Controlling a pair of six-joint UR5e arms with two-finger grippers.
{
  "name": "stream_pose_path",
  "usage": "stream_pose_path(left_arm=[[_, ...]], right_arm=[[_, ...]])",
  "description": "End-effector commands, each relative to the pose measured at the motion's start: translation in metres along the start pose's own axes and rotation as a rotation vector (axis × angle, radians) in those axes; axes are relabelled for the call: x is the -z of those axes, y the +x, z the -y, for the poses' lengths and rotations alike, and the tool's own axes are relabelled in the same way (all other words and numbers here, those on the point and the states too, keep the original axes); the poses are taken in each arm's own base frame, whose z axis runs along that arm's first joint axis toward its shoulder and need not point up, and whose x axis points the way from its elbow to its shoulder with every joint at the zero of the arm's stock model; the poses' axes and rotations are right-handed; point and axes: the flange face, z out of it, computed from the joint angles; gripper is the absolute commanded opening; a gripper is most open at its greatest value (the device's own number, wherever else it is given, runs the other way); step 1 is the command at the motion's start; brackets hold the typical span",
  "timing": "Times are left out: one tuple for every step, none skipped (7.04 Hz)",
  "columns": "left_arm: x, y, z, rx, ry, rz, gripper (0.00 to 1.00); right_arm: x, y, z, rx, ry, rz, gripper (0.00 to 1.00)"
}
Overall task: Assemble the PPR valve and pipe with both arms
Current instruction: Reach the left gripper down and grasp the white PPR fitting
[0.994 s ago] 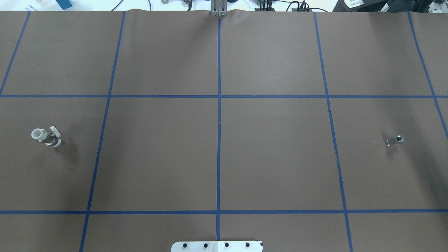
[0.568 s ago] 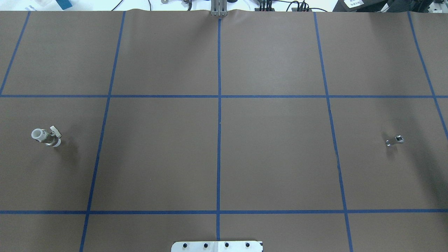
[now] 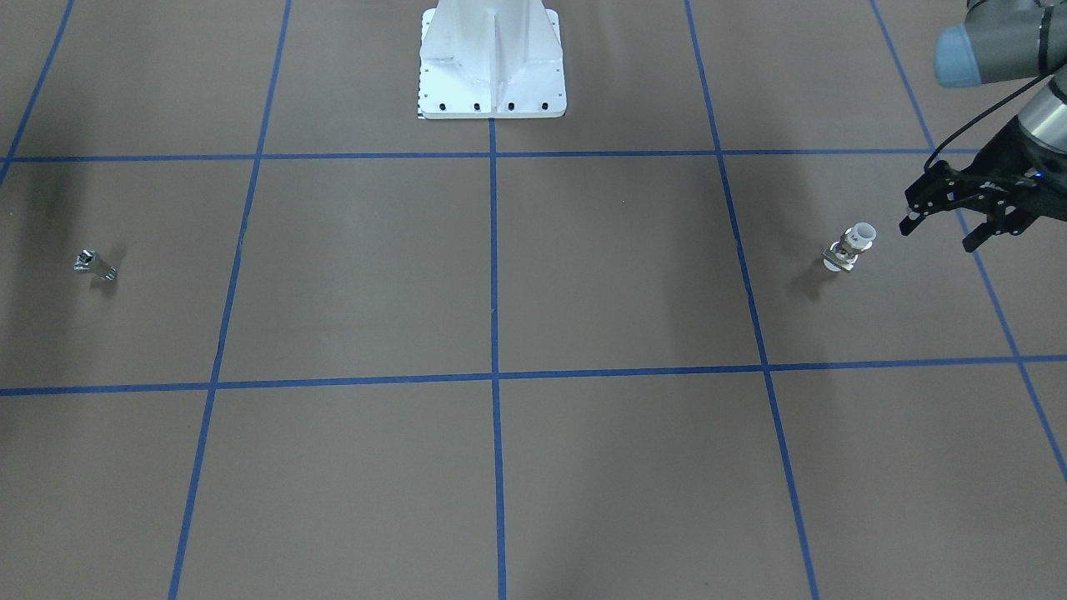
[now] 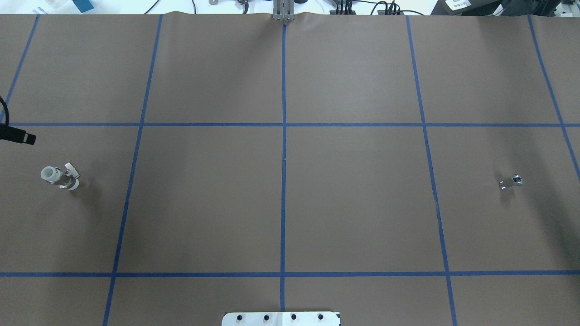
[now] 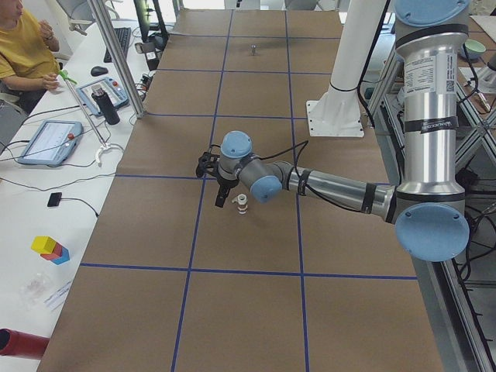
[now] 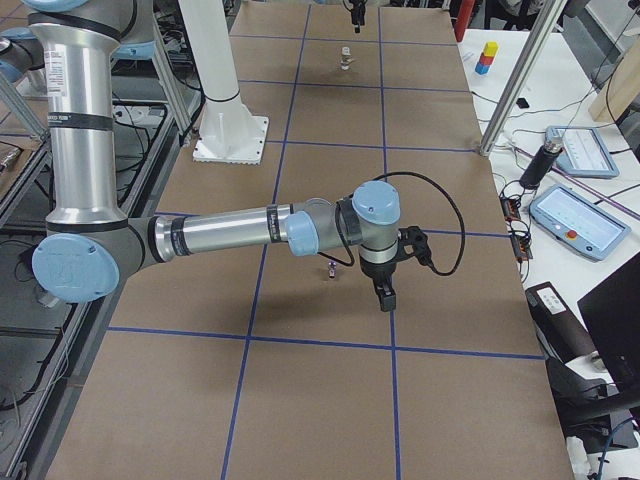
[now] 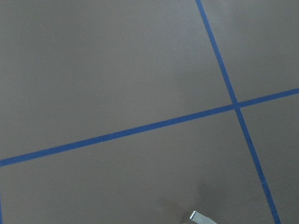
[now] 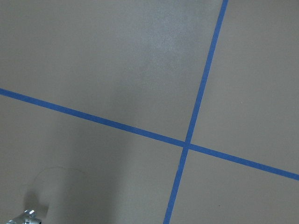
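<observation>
My gripper will set the PPR valve (image 3: 848, 248) down at the middle. The valve should stay standing on its own there, because it stands upright by itself with its white collar on top (image 3: 860, 235).
The PPR valve (image 3: 849, 248) stands upright on the brown table, white collar on top; it also shows in the overhead view (image 4: 59, 176) and the exterior left view (image 5: 241, 203). My left gripper (image 3: 938, 235) is open and empty, hovering just beside the valve and apart from it; one black tip of it (image 4: 20, 136) shows at the overhead view's left edge. The chrome pipe (image 3: 93, 264) stands upright on the table on the other side (image 4: 511, 182). My right gripper (image 6: 385, 290) hovers high above the table, to the side of the pipe (image 6: 332, 268); it is open.
The white pedestal (image 3: 492, 58) stands at the table's middle near edge. Blue tape lines (image 4: 283, 158) divide the brown cover into squares. A person and tablets (image 5: 46, 139) are at a side desk beyond the table's far edge.
A black tip of my left gripper has come into the overhead view at the left edge, above the valve. The valve and the pipe have not moved.
</observation>
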Motion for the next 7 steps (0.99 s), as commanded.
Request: stream_pose_path(left_arm=[[-0.051,0.041,-0.021,-0.008,-0.043,0.054,1.00],[-0.060,0.046,-0.028,-0.012,-0.062,0.056,1.00],[-0.069,0.044,-0.034,-0.003,-0.083,0.062,1.00],[-0.075,0.042,-0.037,-0.003,-0.096,0.067,1.00],[-0.077,0.042,-0.040,-0.005,-0.103,0.068,0.99],[-0.077,0.042,-0.040,-0.005,-0.103,0.068,0.90],[-0.077,0.042,-0.041,-0.005,-0.104,0.068,0.59]], right_arm=[[-0.001,0.001,-0.001,-0.001,-0.001,0.000,1.00],[-0.001,0.001,-0.001,-0.002,-0.003,0.000,1.00],[-0.001,0.001,-0.001,-0.002,-0.003,0.000,1.00],[-0.002,0.001,-0.002,-0.003,-0.004,0.000,1.00],[-0.002,0.002,-0.002,-0.004,-0.005,0.000,1.00],[-0.002,0.001,-0.002,-0.003,-0.004,0.000,1.00],[-0.002,0.001,-0.002,-0.003,-0.004,0.000,1.00]])
